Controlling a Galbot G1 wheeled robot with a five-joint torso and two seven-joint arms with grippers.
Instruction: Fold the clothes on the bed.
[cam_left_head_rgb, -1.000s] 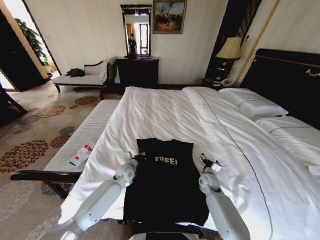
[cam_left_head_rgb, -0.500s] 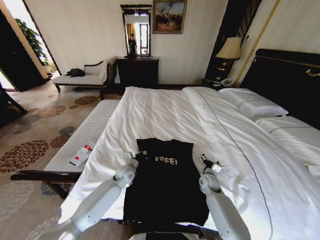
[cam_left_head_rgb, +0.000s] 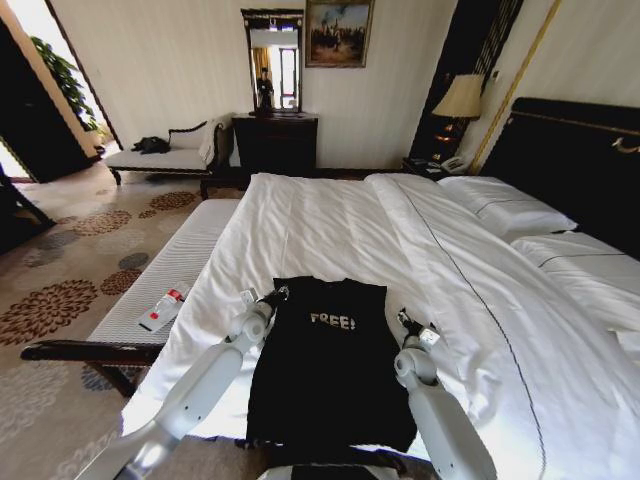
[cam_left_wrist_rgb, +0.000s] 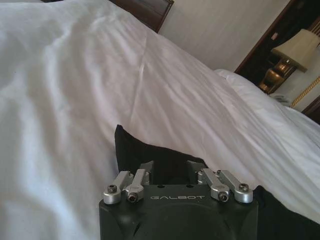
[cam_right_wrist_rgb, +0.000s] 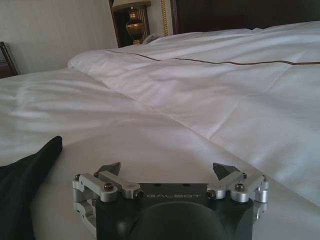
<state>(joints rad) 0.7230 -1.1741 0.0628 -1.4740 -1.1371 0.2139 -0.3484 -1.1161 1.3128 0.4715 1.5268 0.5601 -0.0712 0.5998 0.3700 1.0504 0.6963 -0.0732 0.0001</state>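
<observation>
I expect the black T-shirt (cam_left_head_rgb: 331, 380) to double over and hide the lettering (cam_left_head_rgb: 332, 321) when I fold the T-shirt's top toward me, because the lettering faces up in the T-shirt's far half.
The clothes, one black T-shirt (cam_left_head_rgb: 330, 370) with white "FREE!" lettering, lie flat on the bed (cam_left_head_rgb: 320, 220) near its front edge. My left gripper (cam_left_head_rgb: 272, 296) sits at the shirt's far left corner. In the left wrist view the left gripper (cam_left_wrist_rgb: 170, 170) is open but narrowed, fingers astride the black corner (cam_left_wrist_rgb: 135, 145). To the right of the shirt, my right gripper (cam_left_head_rgb: 408, 325) rests low over the white sheet. The right wrist view shows the right gripper (cam_right_wrist_rgb: 167, 169) wide open and holding nothing, with the shirt's edge (cam_right_wrist_rgb: 25, 175) off to one side.
A thick white duvet (cam_left_head_rgb: 470, 270) is folded back across the bed's right half, with pillows (cam_left_head_rgb: 505, 210) by the dark headboard. A white-cushioned bench (cam_left_head_rgb: 170, 270) with a white-and-red item (cam_left_head_rgb: 163, 308) runs along the bed's left. Chaise (cam_left_head_rgb: 165, 155), dresser (cam_left_head_rgb: 275, 140) and lamp (cam_left_head_rgb: 460, 97) stand behind.
My left gripper has moved forward along the shirt's left edge to its far corner. The right gripper has barely shifted. The shirt lies as before.
</observation>
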